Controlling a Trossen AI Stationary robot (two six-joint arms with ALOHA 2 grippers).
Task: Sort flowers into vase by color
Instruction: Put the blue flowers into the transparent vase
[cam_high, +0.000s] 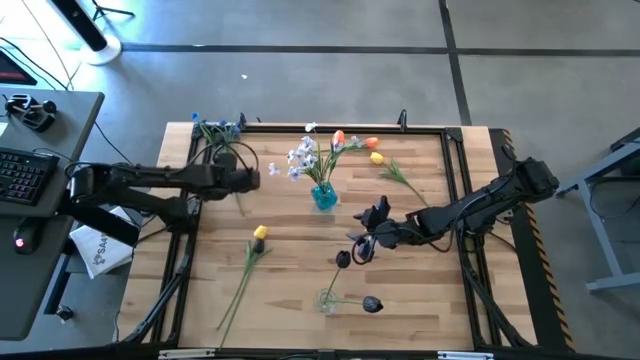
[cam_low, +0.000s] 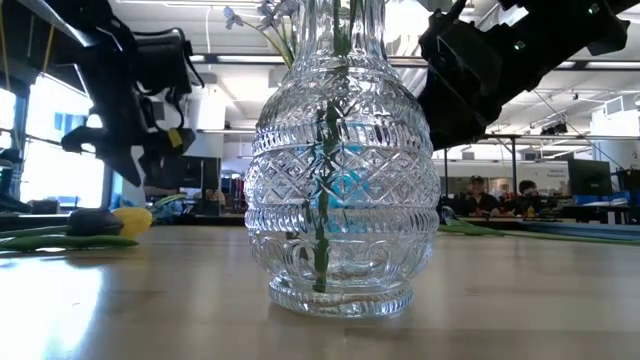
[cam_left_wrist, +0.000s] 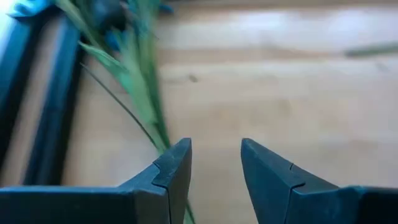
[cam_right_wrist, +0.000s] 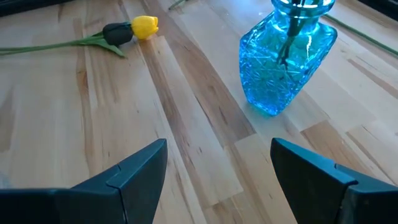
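The blue flowers' stems (cam_left_wrist: 147, 102) are at a slant under a finger of my left gripper. Next, I shift the gripper sideways so the stems (cam_left_wrist: 163, 140) are between its fingers before I close it on them.
A blue vase (cam_high: 323, 196) at the table's middle back holds white sprays (cam_high: 302, 157) and orange tulips (cam_high: 340, 139). A clear vase (cam_high: 328, 298) near the front holds a green stem with a dark bud (cam_high: 343, 260). Blue flowers (cam_high: 217, 129) lie at the far left, their stem (cam_left_wrist: 146, 106) running past my left gripper (cam_left_wrist: 216, 163), which is open with nothing between its fingertips. One yellow tulip (cam_high: 260, 233) lies left of centre, another (cam_high: 377, 158) behind the blue vase's right. My right gripper (cam_right_wrist: 217, 162) hangs open over bare wood between the two vases.
A second dark bud (cam_high: 372, 303) leans out of the clear vase to the right. A black rail frame (cam_high: 185, 250) runs along the table's edges. Bare wood (cam_high: 290, 270) lies open between the yellow tulip and the clear vase. People sit in the room far beyond the table.
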